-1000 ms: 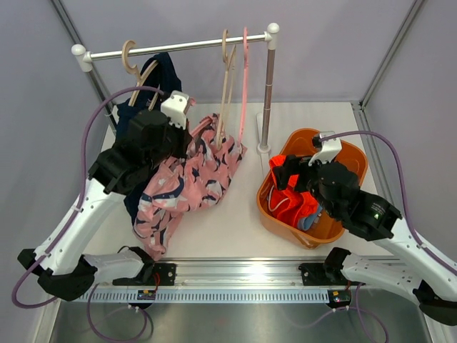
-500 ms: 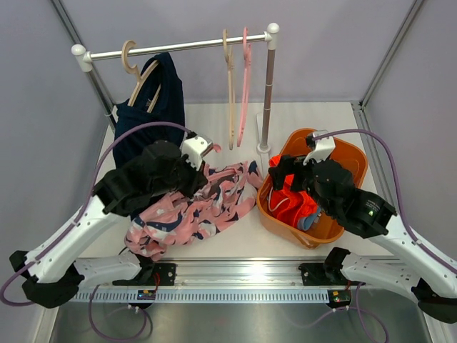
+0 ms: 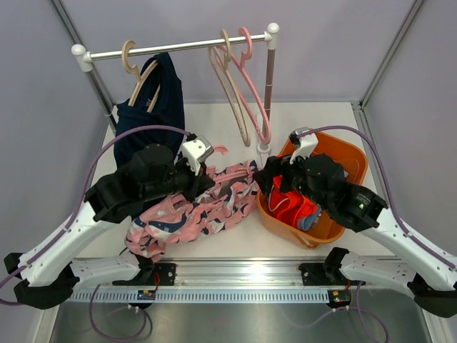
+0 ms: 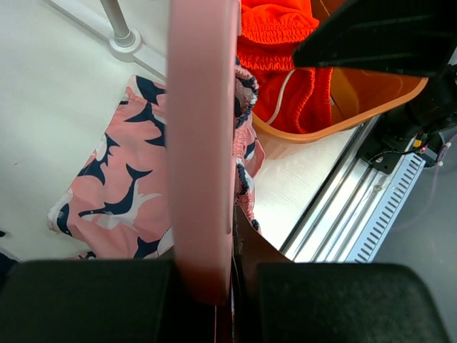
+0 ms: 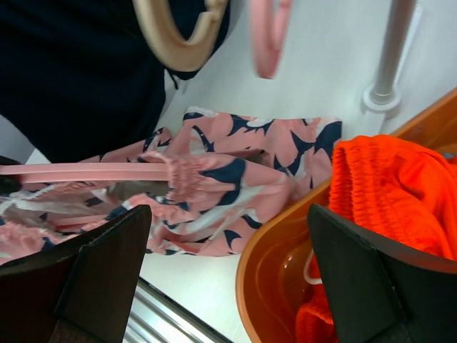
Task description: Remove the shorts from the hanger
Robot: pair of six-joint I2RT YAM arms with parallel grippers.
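The robot's spread fingers have the pink shorts' waistband open to them at the hanger's end, so the right gripper should go on in before it closes there.
My left gripper is shut on the pink hanger of the pink shorts with dark navy pattern, which trail across the table to the basket's left. In the left wrist view the pink hanger crosses the fabric. My right gripper is open and empty, over the basket's left rim beside those shorts. The dark navy shorts hang on a wooden hanger. The bright orange shorts and light blue shorts lie in the basket.
The orange basket stands at the right. A tan hanger and a pink hanger hang bare and tilted on the rail. The rail's post stands just behind the basket.
The pink shorts stayed on their hanger; my left gripper carried them down and right toward the basket. The two bare hangers now swing. My right gripper moved left toward the shorts.
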